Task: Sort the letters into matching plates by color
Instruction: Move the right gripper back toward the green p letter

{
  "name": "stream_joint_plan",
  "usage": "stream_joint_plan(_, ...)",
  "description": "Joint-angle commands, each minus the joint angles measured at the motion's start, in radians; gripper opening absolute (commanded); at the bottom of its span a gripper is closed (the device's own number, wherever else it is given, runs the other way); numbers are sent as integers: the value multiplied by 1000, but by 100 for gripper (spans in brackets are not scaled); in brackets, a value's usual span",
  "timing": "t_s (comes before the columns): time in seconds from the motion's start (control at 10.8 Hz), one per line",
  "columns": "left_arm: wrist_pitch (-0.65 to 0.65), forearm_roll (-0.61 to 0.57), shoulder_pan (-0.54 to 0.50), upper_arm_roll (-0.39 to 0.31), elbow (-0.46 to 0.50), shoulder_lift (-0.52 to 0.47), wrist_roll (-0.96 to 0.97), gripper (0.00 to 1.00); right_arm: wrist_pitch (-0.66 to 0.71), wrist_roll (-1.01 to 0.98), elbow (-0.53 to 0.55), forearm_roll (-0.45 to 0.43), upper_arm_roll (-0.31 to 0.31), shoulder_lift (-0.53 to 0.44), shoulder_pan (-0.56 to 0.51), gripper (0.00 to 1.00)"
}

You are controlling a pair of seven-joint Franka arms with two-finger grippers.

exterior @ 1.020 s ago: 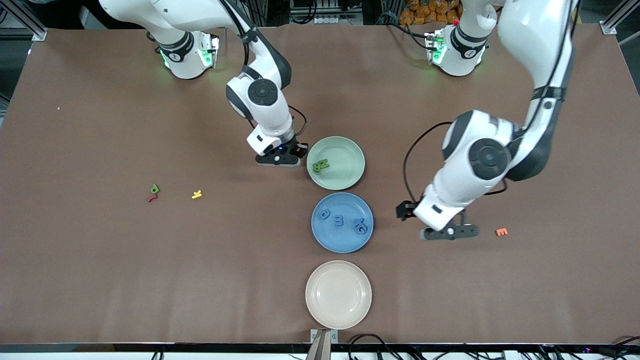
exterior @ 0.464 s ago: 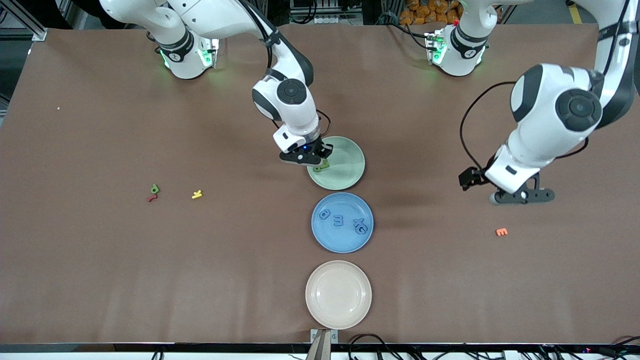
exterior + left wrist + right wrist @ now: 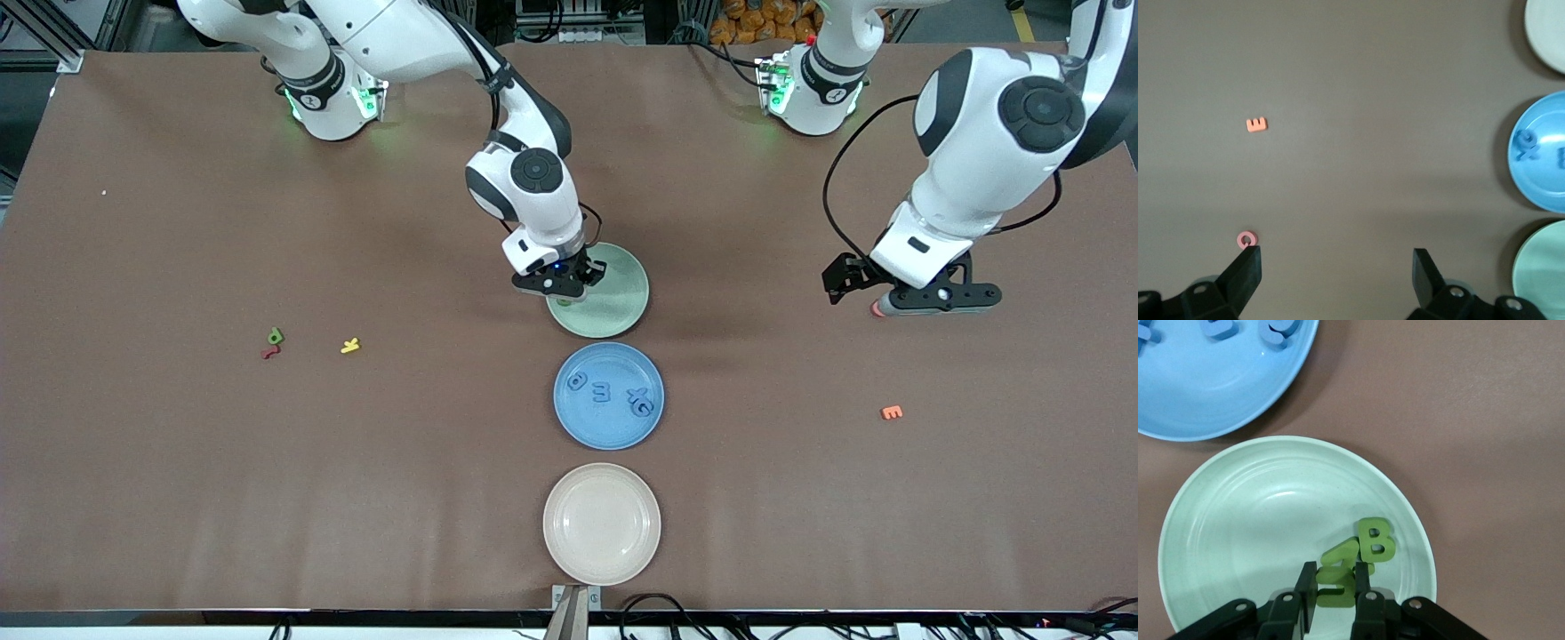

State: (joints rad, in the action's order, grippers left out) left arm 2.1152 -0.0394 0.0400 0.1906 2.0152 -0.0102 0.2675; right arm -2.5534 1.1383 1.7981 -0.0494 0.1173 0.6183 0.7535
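The pink letter (image 3: 1247,239) and orange letter by the robot's left gripper are missing a matching plate, so the robot's right gripper should go and get the stray green letter (image 3: 276,336) for the green plate.
My right gripper (image 3: 560,289) hangs over the pale green plate (image 3: 618,307) at its rim toward the right arm's end. It is shut on a green letter (image 3: 1338,588). Two more green letters (image 3: 1376,540) lie in that green plate (image 3: 1238,533), just past the fingers. The blue plate (image 3: 578,422) holds several blue letters (image 3: 602,391). One green letter (image 3: 276,336) lies on the table toward the right arm's end. My left gripper (image 3: 933,302) is open over bare table at the left arm's end, one fingertip beside a pink ring-shaped letter (image 3: 1246,239).
A cream plate (image 3: 602,523) sits nearest the front camera, in line with the other two plates. A red letter (image 3: 270,352) and a yellow letter (image 3: 350,346) lie beside the stray green one. An orange letter (image 3: 891,412) lies near the left gripper.
The right gripper has carried its green letter from beside the green plate to over the plate's rim. The left arm has swung away from the orange letter, toward its own base.
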Motion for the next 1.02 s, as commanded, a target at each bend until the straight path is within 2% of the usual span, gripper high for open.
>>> stream_joint_plan(0.0, -23, 45, 5, -31, -87, -14, -14, 100, 18, 23, -32, 10, -4, 9, 3, 50)
stream_joint_plan(0.28, -131, 47, 6, -69, -192, -8, -181, 100, 38, 43, -31, 11, -2, -9, -14, 79)
stream_joint_plan(0.37, -200, 49, 6, -75, -241, -5, -191, 100, 77, 35, -31, 11, 2, -29, -32, 79)
stream_joint_plan(0.46, -255, 56, 6, -76, -289, 4, -192, 100, 114, 5, -14, 11, 60, -73, -98, 78)
stream_joint_plan(0.65, -338, 123, -6, -77, -372, 25, -191, 100, 253, -116, 23, 11, 128, -155, -210, 76)
stream_joint_plan(0.74, -362, 128, -11, -76, -389, 29, -191, 100, 318, -161, 24, 11, 143, -181, -247, 75)
stream_joint_plan(0.93, -383, 115, -11, -77, -414, 26, -191, 100, 335, -239, 91, 11, 177, -253, -336, 73)
